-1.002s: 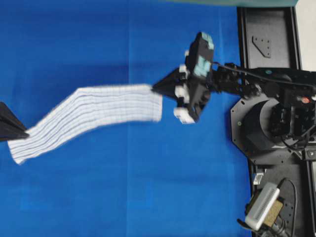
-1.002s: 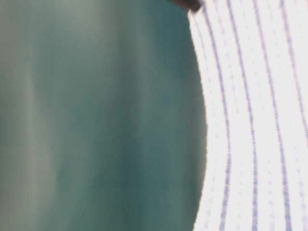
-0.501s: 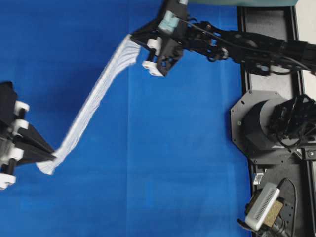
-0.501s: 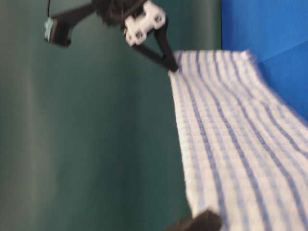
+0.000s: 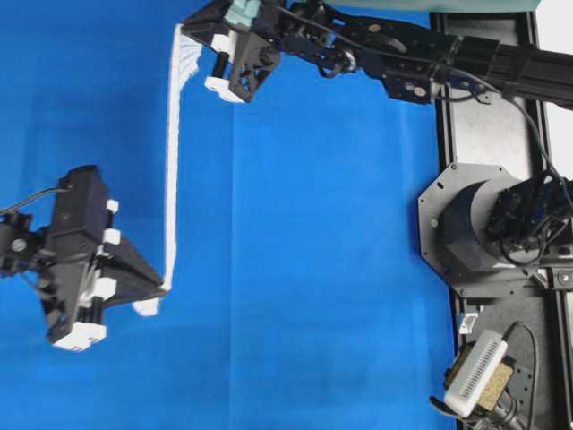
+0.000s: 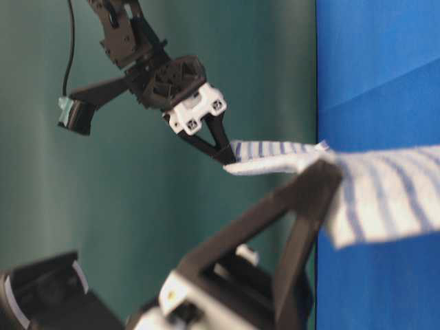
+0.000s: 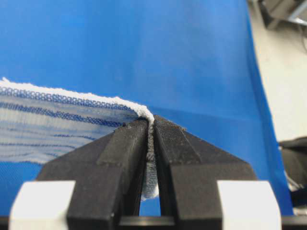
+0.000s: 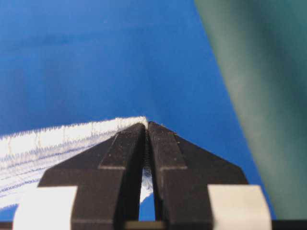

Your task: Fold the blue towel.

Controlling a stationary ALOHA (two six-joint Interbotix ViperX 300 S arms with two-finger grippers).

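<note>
I should use both grippers to carry the towel over the blue covering (image 5: 215, 179) and then pull back to lay it flat, because the white towel with blue stripes hangs edge-on from my left gripper (image 5: 173, 161) and my right gripper.
The towel (image 5: 170, 161), white with thin blue and navy stripes, hangs stretched edge-on between both grippers above the blue table covering (image 5: 322, 269). My left gripper (image 5: 164, 288) at the lower left is shut on the towel's near corner (image 7: 144, 112); cloth shows pinched between its fingers. My right gripper (image 5: 183, 29) at the top of the overhead view is shut on the far corner (image 8: 139, 120). In the table-level view the towel (image 6: 385, 192) runs level from the right gripper (image 6: 230, 159) toward the left gripper (image 6: 333, 168) in the foreground.
The right arm (image 5: 403, 54) reaches across the top of the table from its black base (image 5: 501, 224) at the right edge. A small white box (image 5: 476, 372) sits at the lower right. A green backdrop (image 6: 137, 206) stands behind the table.
Both grippers have carried the towel round: the right one swung to the far top, the left one moved inward from the left edge. The towel now hangs taut and edge-on.
</note>
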